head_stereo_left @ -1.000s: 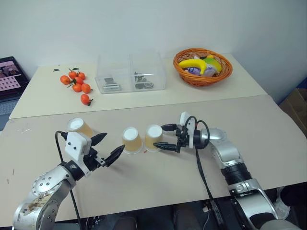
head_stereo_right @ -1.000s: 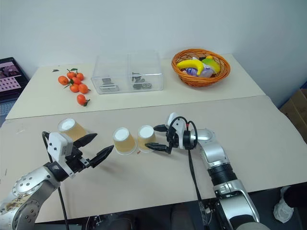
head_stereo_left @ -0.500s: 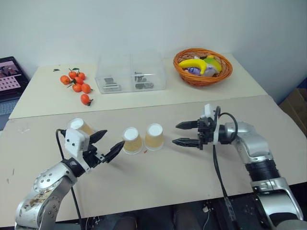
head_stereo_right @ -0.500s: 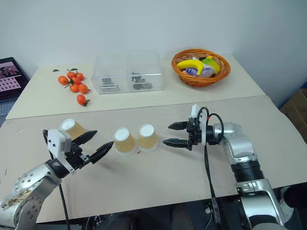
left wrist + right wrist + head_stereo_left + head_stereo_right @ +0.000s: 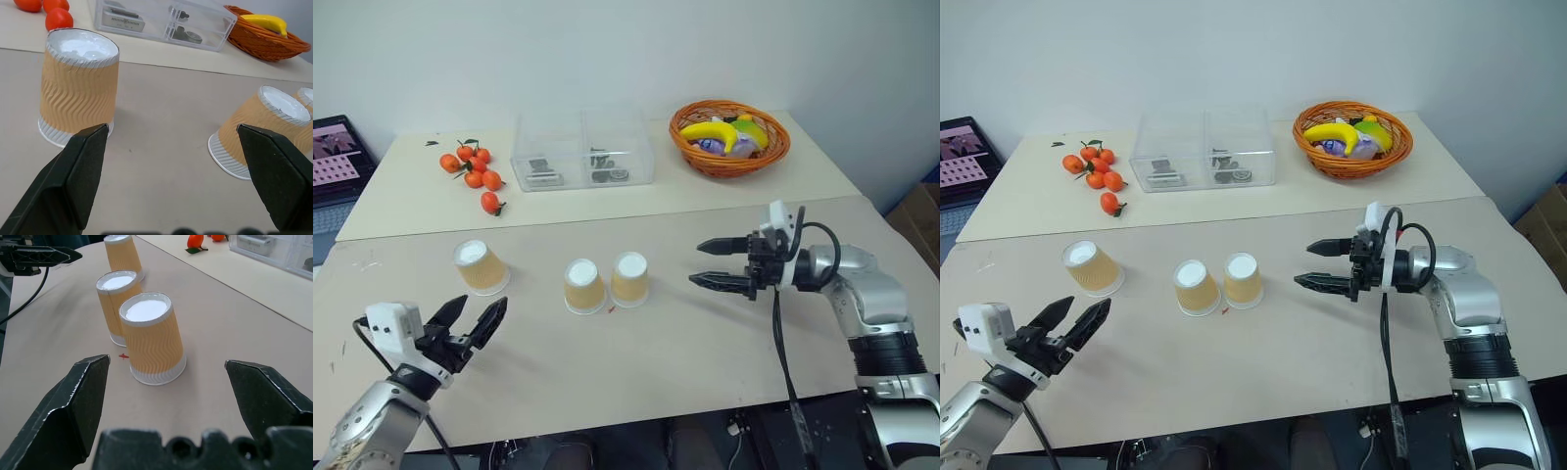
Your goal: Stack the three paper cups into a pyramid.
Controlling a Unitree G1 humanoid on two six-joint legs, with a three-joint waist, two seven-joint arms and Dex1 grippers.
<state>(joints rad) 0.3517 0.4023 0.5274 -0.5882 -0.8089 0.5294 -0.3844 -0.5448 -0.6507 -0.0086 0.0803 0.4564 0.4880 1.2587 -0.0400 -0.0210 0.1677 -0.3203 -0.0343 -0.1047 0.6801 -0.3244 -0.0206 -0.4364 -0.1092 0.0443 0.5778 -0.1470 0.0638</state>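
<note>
The lone cup will sit steadily across both of the paired cups when I lower it, because their white bases are level with just a narrow gap between them.
Three paper cups stand upside down on the near table, tan sides with white bases up. Two of them, the middle cup and the right cup, stand side by side and almost touch. The third cup stands apart to the left. My left gripper is open near the front edge, below the left cup, with nothing in it. My right gripper is open and points left at the right cup from a short gap away, empty. The left wrist view shows the left cup and the middle cup ahead.
On the far table lie several small red tomatoes, a clear plastic box and a wicker basket with a banana. A laptop sits at the far left edge. A seam runs between the two tables.
My right gripper has drawn back to the right, off the right cup. My left gripper has pulled away from the middle cup, leftward and toward the front edge. The cups stayed put.
</note>
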